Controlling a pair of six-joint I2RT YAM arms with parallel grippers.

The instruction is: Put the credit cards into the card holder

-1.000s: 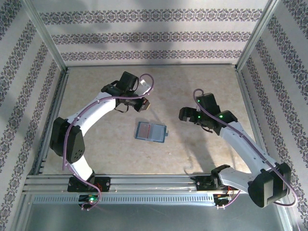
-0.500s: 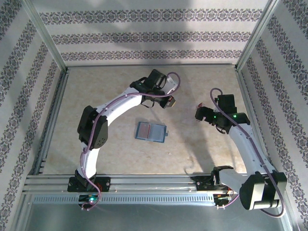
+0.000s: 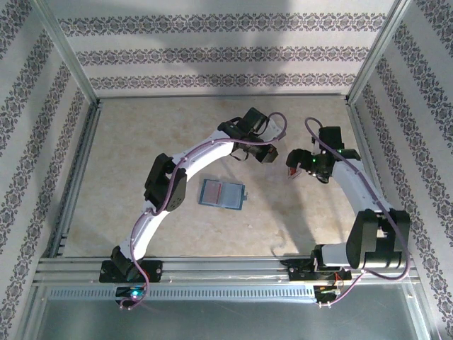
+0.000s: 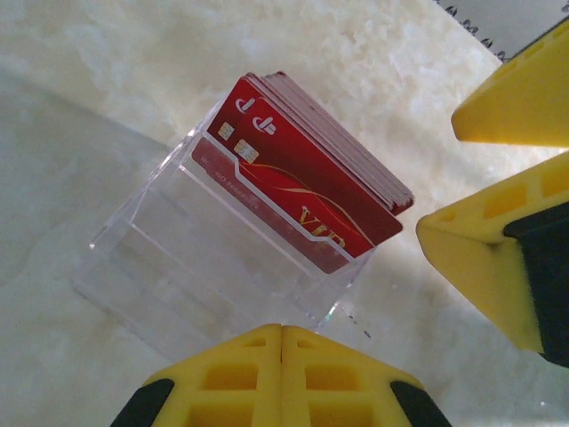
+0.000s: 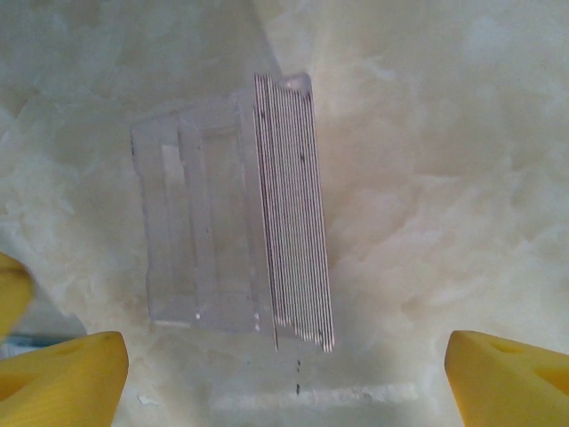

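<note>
My shut left gripper faces the clear stand's front, while the cards stand with their edges toward my right gripper. So my right gripper should pinch the front card's edge.
A stack of red credit cards stands tilted in a clear acrylic stand. In the right wrist view the cards show edge-on against the stand. My left gripper is shut and empty just short of the stand's corner. My right gripper is open, its yellow fingers spread wide on either side, the cards a little ahead of them. From above, the left gripper and right gripper nearly meet. The teal card holder lies open and flat, to their near left.
Patterned walls and metal frame posts close in the beige table on three sides. An aluminium rail with both arm bases runs along the near edge. The left arm arches over the table just behind the card holder.
My left arm has swung right across the table, its shut gripper arriving beside the right gripper. The right arm has drawn back and turned its gripper toward the left one.
</note>
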